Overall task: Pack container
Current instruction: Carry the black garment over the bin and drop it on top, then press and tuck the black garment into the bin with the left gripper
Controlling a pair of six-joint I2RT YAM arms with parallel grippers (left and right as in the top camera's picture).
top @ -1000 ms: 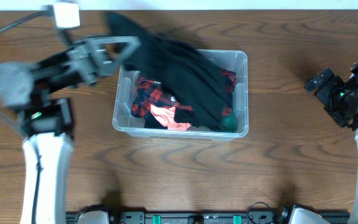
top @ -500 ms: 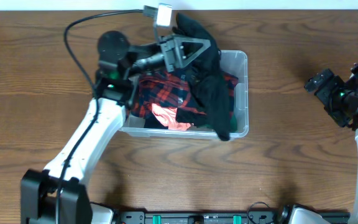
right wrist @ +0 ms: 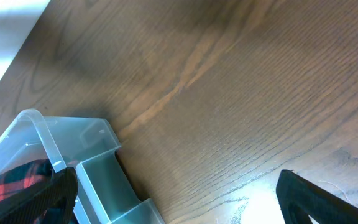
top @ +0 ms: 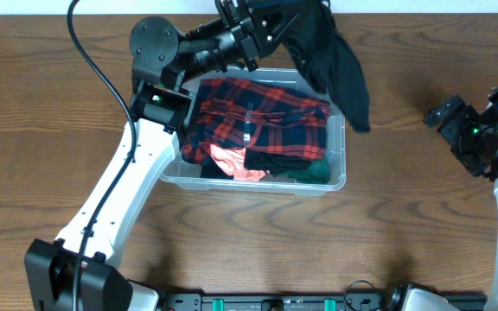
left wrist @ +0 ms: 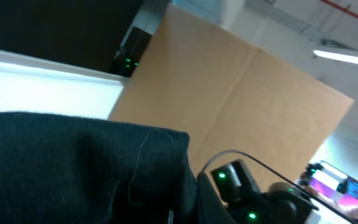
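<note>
The black garment (top: 349, 93) is hanging over the container's rim. Next, my left gripper pulls it back over the plaid garment (top: 266, 121) and lowers it into the container.
The clear plastic container (top: 339, 130) sits mid-table, filled with clothes: a red-and-black plaid garment (top: 258, 117), something pink (top: 232, 164) and something green (top: 318, 173). My left gripper (top: 271, 17) is raised above the container's far edge and shut on a black garment (top: 340, 65), which hangs over the far right corner and past the right rim. In the left wrist view the black garment (left wrist: 73, 168) fills the lower left. My right gripper (top: 448, 117) is open and empty above bare table to the right of the container; the right wrist view shows the container's corner (right wrist: 73, 155).
The wooden table (top: 405, 225) extends all round the container. The left arm's cable (top: 102, 69) loops over the back left of the table. The right arm's forearm is at the right edge.
My left arm has swung right, carrying the black garment from over the container's left to its far right corner, uncovering the plaid garment. The right arm has not moved.
</note>
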